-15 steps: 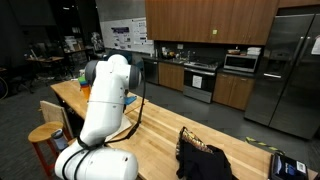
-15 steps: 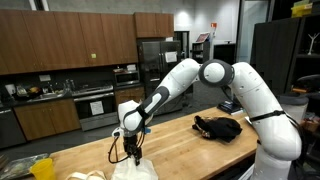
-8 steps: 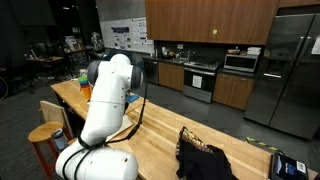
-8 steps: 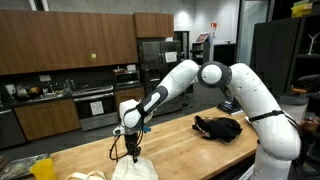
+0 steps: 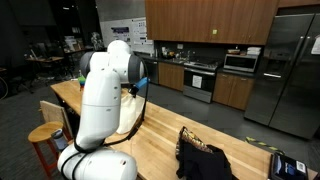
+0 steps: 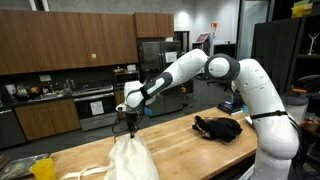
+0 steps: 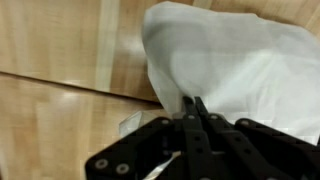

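Note:
The white cloth [image 6: 133, 157] is hanging from the robot's gripper and the way to the black garment [image 5: 203, 159] is open, so the robot should carry the cloth next until it covers the black garment.
A white cloth [image 6: 131, 160] hangs in a peak above the wooden counter [image 6: 190, 150], pinched at its top by my gripper [image 6: 127, 127]. In the wrist view the two black fingers [image 7: 188, 112] are pressed together with a fold of the white cloth [image 7: 240, 60] caught between them, and the rest drapes down toward the wood. In an exterior view the arm hides most of the pale cloth [image 5: 129, 112], of which only an edge shows beside it.
A black garment [image 6: 218, 127] lies in a heap on the counter further along, also seen near the counter's end [image 5: 203, 160]. A yellow item [image 6: 41, 168] sits at the counter's far end. A wooden stool [image 5: 44, 134] stands beside the counter. Kitchen cabinets and appliances line the back wall.
The jaws closed on the cloth. The gripper then rose, pulling the cloth up from a low heap into a tall hanging peak.

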Controlling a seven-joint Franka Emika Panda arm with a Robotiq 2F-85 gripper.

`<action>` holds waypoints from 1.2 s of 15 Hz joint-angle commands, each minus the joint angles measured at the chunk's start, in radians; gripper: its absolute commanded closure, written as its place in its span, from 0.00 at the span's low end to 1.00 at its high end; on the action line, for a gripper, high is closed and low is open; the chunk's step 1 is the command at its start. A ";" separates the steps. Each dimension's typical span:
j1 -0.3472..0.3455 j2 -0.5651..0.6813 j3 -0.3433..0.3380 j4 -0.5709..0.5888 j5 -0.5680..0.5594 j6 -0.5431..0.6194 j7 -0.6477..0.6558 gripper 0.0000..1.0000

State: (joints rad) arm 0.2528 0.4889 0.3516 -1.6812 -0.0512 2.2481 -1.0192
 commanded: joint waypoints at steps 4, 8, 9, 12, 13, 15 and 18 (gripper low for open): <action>-0.116 -0.329 -0.080 -0.206 0.040 0.126 0.103 0.99; -0.181 -0.497 -0.160 -0.360 0.109 0.153 0.157 0.99; -0.194 -0.539 -0.185 -0.402 0.124 0.157 0.169 0.99; -0.223 -0.665 -0.266 -0.528 0.148 0.152 0.219 0.99; -0.232 -0.709 -0.294 -0.569 0.153 0.148 0.236 0.99; -0.250 -0.802 -0.346 -0.654 0.129 0.144 0.292 0.99; -0.288 -0.941 -0.423 -0.770 0.102 0.130 0.369 0.99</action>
State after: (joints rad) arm -0.0077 -0.2822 -0.0154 -2.3141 0.0762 2.3774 -0.7282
